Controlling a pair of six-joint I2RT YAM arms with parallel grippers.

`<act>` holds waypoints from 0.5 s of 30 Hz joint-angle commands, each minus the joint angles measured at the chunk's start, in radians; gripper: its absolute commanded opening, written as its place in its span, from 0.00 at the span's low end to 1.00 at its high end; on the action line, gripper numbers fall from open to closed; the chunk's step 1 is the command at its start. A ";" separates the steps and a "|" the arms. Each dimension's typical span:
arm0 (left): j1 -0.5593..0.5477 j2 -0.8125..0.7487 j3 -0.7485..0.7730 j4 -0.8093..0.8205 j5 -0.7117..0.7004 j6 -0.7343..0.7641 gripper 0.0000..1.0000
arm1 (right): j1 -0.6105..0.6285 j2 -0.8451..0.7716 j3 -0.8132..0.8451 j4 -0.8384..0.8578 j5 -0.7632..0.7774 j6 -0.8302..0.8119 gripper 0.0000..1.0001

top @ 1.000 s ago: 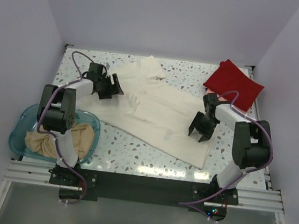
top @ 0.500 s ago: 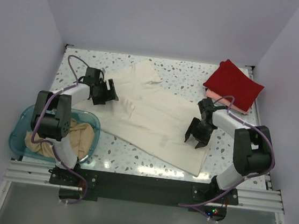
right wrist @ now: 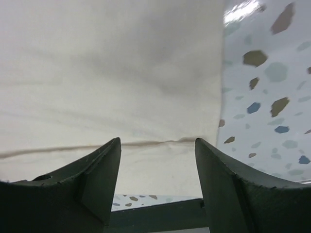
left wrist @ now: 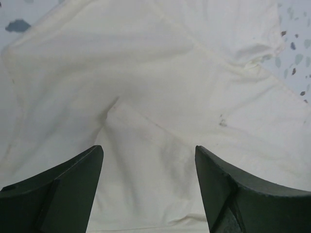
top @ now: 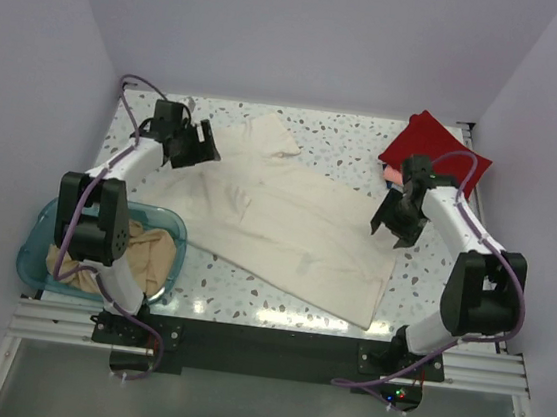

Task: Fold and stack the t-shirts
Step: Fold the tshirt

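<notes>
The cream-white t-shirt has soft creases (right wrist: pixel 160 143) running through it, so its far edge (top: pixel 337 183) will flop over loosely when the robot pulls it, and the t-shirt's near part will stay flat.
A cream-white t-shirt (top: pixel 287 220) lies spread slantwise across the speckled table; it fills the left wrist view (left wrist: pixel 155 73) and most of the right wrist view (right wrist: pixel 112 63). My left gripper (top: pixel 197 145) is open and empty above the shirt's far left part. My right gripper (top: pixel 393 222) is open and empty above the shirt's right edge. A folded red t-shirt (top: pixel 435 156) lies at the back right on a salmon pink one (top: pixel 395 178). A tan-beige t-shirt (top: pixel 147 259) is crumpled in the blue tub (top: pixel 37 252).
The tub stands at the near left corner beside the left arm's base. The red and pink stack lies just behind the right gripper. Walls enclose the table on three sides. The black front rail (right wrist: pixel 160 216) shows below the right fingers.
Both grippers have moved away from the shirt's middle: the left up and to the far left, the right up and toward the back right. The shirt lies about as flat as before.
</notes>
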 commanded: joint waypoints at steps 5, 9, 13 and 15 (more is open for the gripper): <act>-0.032 0.077 0.205 0.065 0.029 0.004 0.81 | -0.175 0.056 0.096 0.114 0.120 -0.157 0.63; -0.042 0.132 0.273 0.114 0.056 -0.010 0.81 | -0.207 0.122 0.117 0.196 0.141 -0.162 0.59; -0.048 0.203 0.323 0.193 0.113 -0.041 0.81 | -0.219 0.183 0.120 0.286 0.158 -0.158 0.56; -0.053 0.227 0.351 0.222 0.127 -0.052 0.81 | -0.224 0.199 0.125 0.323 0.161 -0.158 0.53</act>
